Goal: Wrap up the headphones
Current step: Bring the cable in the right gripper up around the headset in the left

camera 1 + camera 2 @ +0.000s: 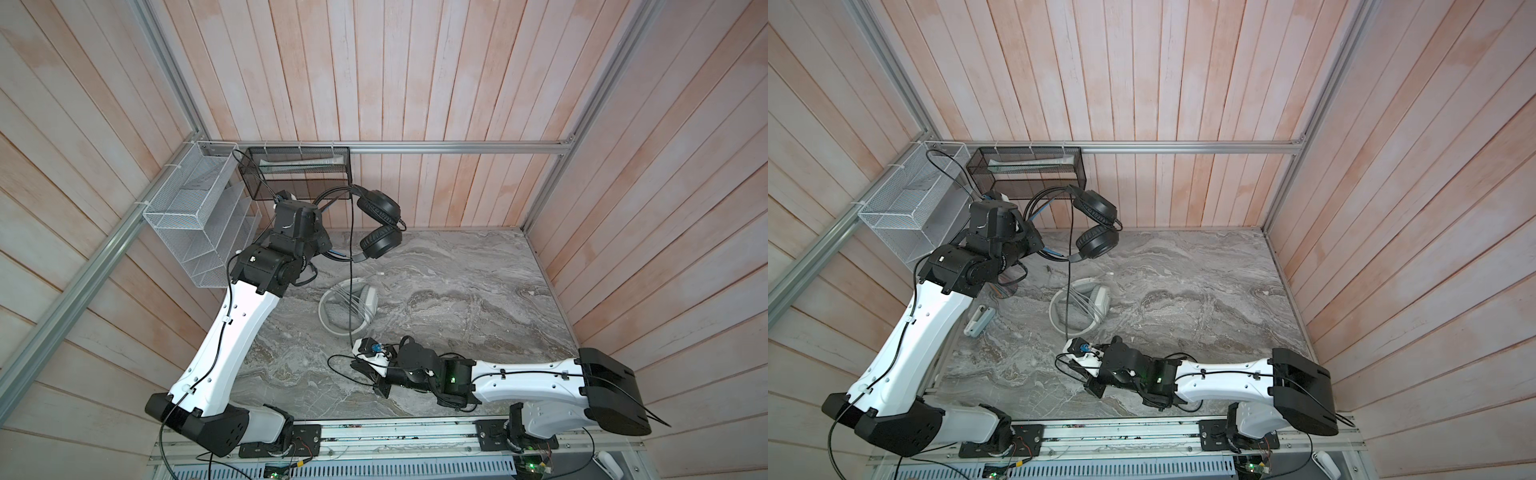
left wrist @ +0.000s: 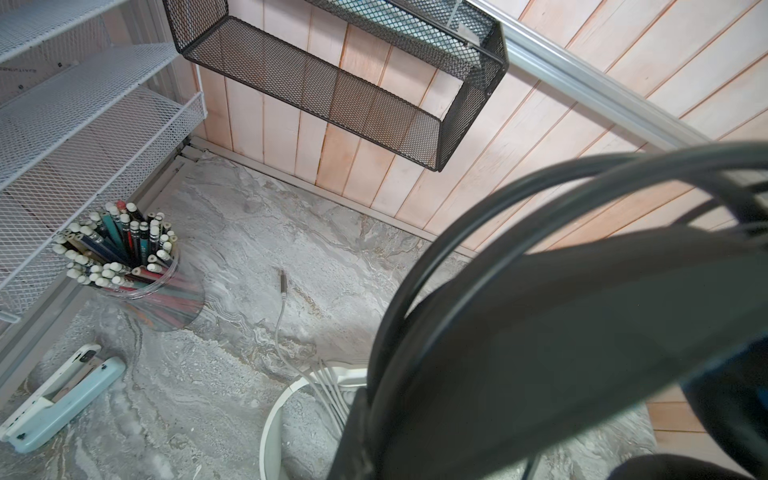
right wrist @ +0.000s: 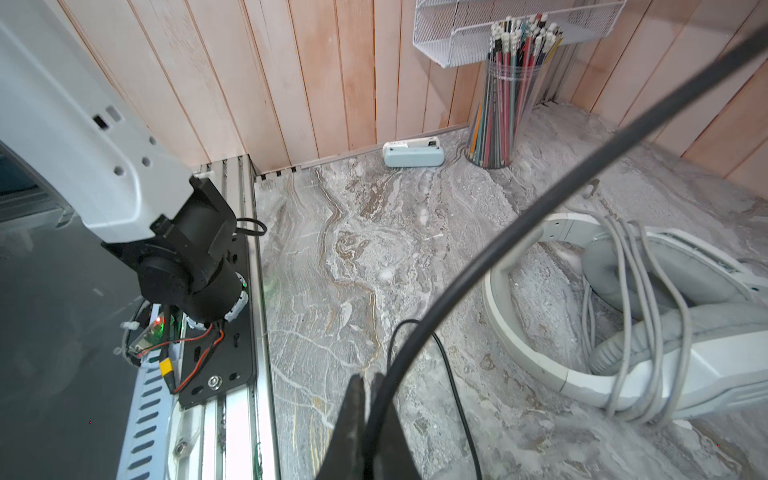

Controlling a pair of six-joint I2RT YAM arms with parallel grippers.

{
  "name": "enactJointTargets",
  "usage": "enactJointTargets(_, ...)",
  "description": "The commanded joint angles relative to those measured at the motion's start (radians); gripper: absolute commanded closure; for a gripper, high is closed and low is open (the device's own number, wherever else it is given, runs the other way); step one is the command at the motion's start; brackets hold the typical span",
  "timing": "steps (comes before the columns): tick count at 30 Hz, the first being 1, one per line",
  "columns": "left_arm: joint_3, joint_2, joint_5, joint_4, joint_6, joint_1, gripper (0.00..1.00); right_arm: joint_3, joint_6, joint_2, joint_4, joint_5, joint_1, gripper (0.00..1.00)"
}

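Observation:
The black cable (image 1: 351, 288) runs straight down from the black headphones, so next my left gripper brings the headphones down while my right gripper takes the cable around the ear cups (image 1: 380, 240).
The black headphones (image 1: 379, 224) (image 1: 1096, 243) hang in the air at the back left, ear cups dangling to the right. My left gripper (image 1: 325, 248) (image 2: 365, 415) is shut on their headband (image 2: 540, 332), which fills much of the left wrist view. Their black cable (image 1: 351, 270) (image 3: 498, 249) drops straight down to my right gripper (image 1: 356, 365) (image 3: 369, 380), which is shut on it low over the front middle of the table. A slack loop trails past the jaws. The white headphones (image 1: 368, 301) (image 1: 1100, 299) (image 3: 706, 353) lie flat mid-table, grey-white cable wound around them.
A black mesh basket (image 1: 299, 170) and a white wire shelf (image 1: 195, 216) hang on the back-left walls. A clear cup of pencils (image 2: 124, 257) (image 3: 507, 104) and a pale blue stapler-like device (image 2: 62, 399) (image 1: 980, 320) stand by the left wall. The white cable's plug (image 2: 283, 282) lies on the marble.

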Motion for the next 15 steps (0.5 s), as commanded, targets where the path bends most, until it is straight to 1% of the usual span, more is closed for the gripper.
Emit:
enactJointTargets(1, -0.028, -0.04, 0.021, 0.102, -0.021, 0.003, 1.0, 0.03, -0.026, -0.017, -0.029, -0.009, 0.005, 1.0)
enactJointTargets(7, -0.239, -0.074, 0.019, 0.172, -0.038, 0.004, 1.0, 0.168, -0.128, -0.039, -0.248, 0.086, 0.027, 1.0)
enactJointTargets(12, -0.403, -0.096, 0.008, 0.226, -0.028, -0.006, 1.0, 0.235, -0.191, -0.102, -0.355, 0.119, 0.028, 1.0)
enactJointTargets(15, -0.476, -0.111, -0.033, 0.243, 0.0, -0.033, 1.0, 0.283, -0.239, -0.13, -0.43, 0.184, 0.028, 1.0)
